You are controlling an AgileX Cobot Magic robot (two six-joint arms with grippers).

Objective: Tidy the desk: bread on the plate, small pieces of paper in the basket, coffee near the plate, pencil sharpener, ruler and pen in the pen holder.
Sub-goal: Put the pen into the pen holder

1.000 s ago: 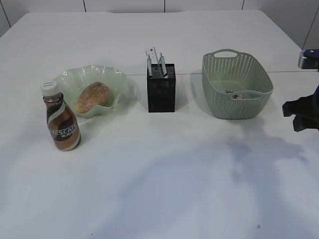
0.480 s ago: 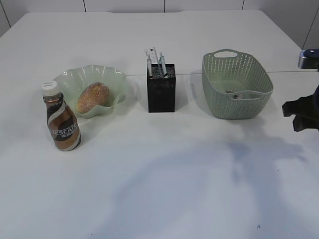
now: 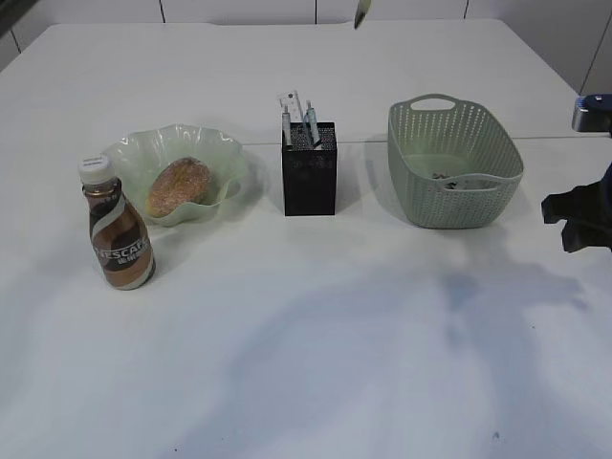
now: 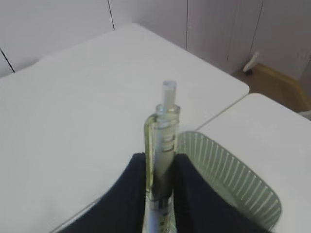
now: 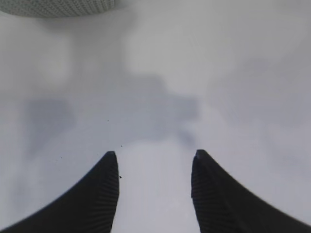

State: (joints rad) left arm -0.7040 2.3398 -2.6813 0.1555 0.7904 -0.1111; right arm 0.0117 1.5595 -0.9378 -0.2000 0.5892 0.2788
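Observation:
The pen (image 3: 361,12) is hanging high up, beyond the pen holder toward the basket, so my left gripper should swing back and put the pen down upright into the holder's opening (image 3: 312,135).
In the left wrist view my left gripper (image 4: 159,158) is shut on a clear greenish pen (image 4: 164,126), high above the basket (image 4: 228,174). In the exterior view only the pen's end (image 3: 360,11) shows, at the top edge. The bread (image 3: 178,186) lies in the plate (image 3: 134,153), with the coffee (image 3: 119,229) standing just in front of it. The pen holder (image 3: 309,172) holds the ruler (image 3: 290,103) and two pens. Small pieces of paper (image 3: 449,179) lie in the basket (image 3: 454,163). My right gripper (image 5: 154,158) hangs open and empty over bare desk (image 3: 316,335). The pencil sharpener is out of view.
The right arm (image 3: 579,218) sits at the right edge of the exterior view, in front and to the right of the basket. A seam (image 3: 555,138) crosses the desk behind the basket. Arm shadows fall on the desk's front half.
The pen's end has come into the top of the exterior view, above and behind the pen holder. The right arm and the things on the desk have not moved.

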